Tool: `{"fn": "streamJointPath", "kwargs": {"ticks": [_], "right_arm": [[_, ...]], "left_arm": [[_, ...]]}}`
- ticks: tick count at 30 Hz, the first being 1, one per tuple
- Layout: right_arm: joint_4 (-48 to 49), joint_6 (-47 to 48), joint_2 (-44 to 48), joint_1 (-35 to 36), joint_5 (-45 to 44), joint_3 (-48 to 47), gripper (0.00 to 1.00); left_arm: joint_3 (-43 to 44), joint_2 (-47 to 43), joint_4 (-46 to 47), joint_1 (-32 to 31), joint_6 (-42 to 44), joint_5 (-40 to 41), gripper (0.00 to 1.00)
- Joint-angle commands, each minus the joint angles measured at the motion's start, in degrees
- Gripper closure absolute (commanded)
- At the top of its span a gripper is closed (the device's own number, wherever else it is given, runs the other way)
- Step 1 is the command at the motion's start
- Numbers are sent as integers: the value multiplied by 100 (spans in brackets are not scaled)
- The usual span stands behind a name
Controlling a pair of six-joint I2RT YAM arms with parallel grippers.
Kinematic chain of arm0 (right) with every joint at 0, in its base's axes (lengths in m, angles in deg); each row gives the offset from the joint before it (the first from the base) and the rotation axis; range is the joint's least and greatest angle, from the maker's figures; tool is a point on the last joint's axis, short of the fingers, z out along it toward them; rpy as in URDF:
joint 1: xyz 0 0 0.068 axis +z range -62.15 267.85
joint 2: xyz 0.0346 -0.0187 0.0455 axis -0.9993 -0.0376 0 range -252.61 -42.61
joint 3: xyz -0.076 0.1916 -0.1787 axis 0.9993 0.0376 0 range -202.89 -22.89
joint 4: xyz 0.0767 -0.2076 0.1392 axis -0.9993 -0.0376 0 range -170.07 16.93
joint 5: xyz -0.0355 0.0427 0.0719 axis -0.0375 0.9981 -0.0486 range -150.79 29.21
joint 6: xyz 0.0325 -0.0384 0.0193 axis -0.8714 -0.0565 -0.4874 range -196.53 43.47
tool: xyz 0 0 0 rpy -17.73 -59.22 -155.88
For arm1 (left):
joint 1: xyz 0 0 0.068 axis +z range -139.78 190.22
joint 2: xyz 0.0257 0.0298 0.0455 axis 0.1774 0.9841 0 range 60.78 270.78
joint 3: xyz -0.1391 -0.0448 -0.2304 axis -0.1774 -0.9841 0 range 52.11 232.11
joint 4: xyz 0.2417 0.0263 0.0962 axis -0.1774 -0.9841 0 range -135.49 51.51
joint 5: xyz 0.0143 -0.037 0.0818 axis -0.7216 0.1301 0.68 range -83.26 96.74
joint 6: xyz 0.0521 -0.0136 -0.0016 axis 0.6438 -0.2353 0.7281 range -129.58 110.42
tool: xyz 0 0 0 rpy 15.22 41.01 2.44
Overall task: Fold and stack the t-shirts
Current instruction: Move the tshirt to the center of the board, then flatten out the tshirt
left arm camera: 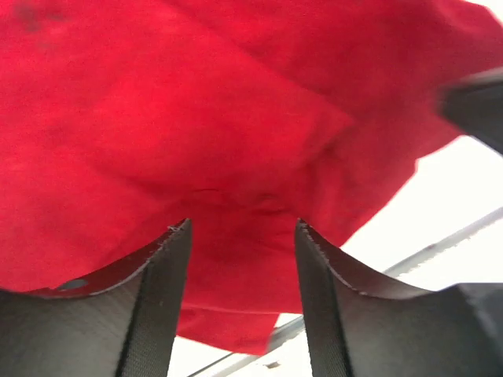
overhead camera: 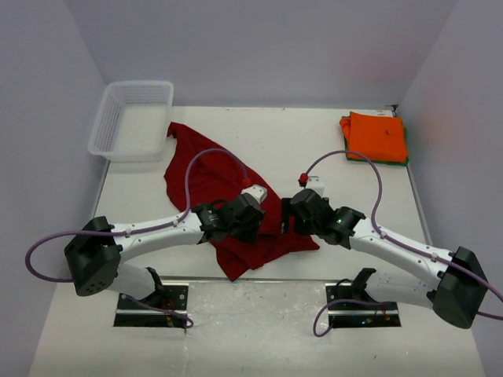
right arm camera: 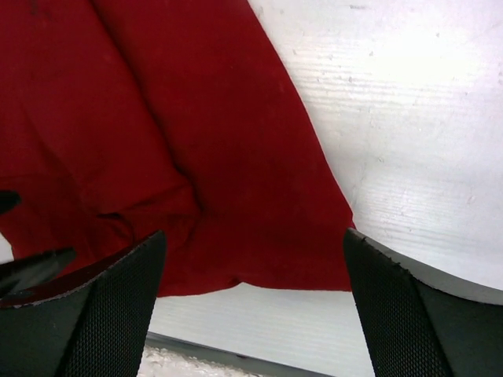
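Observation:
The dark red t-shirt has loose folds lying across it, so the cloth will open into a wide, hanging sheet when I pick it up and spread it out.
A dark red t-shirt lies crumpled across the middle of the table, from near the basket down to the front edge. My left gripper hovers over its lower part, open, with red cloth showing behind the gap between the fingers. My right gripper stands wide open just above the shirt's lower right corner, gripping nothing. At the back right, a folded orange t-shirt rests on a green one that shows only an edge.
A white mesh basket stands at the back left, next to the red shirt's top corner. The table's front edge runs close below both grippers. White walls close in the sides and back.

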Motion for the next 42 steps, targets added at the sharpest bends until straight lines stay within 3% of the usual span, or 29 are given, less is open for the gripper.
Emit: {"fn": "streamJointPath", "kwargs": {"ticks": [1, 8, 12, 14, 15, 16, 18, 19, 20, 30, 39, 40, 41, 42], "right_arm": [[-193, -591, 11, 12, -153, 204, 7], [-44, -1382, 336, 29, 65, 1161, 13], [-44, -1629, 275, 126, 250, 1268, 21], [-70, -1725, 222, 240, 181, 1251, 29], [-79, -1735, 196, 258, 111, 1225, 34], [-149, -1743, 187, 267, 58, 1198, 50], [-184, -1744, 195, 284, -22, 1102, 70], [-193, -1735, 213, 284, -57, 1084, 92], [-193, -1770, 266, 284, -101, 1058, 99], [-1149, -1805, 477, 293, -988, 390, 100], [-1793, -813, 73, -260, -2060, -1314, 100], [-1793, -577, 20, -469, -2096, -1568, 100], [-1793, -444, -137, -585, -2087, -1710, 100], [-1793, -330, -217, -708, -2131, -1842, 100]], "left_arm": [[149, 135, 521, -264, -330, 101, 43], [79, 408, 697, -379, -418, 207, 40], [87, 601, 846, -370, -418, 234, 41], [70, 742, 890, -370, -462, 277, 46], [61, 777, 891, -370, -532, 365, 50], [18, 813, 891, -370, -559, 418, 61], [-9, 839, 882, -327, -620, 593, 72], [-9, 900, 812, -309, -629, 620, 85], [-27, 918, 759, -274, -647, 673, 96], [-211, 322, 241, -81, -735, 1446, 100], [-466, -337, -15, 183, -647, 1535, 100], [-501, -399, -6, 183, -647, 1456, 98], [-536, -452, -23, 157, -673, 1325, 90], [-632, -566, -23, 122, -708, 1280, 71]]}}
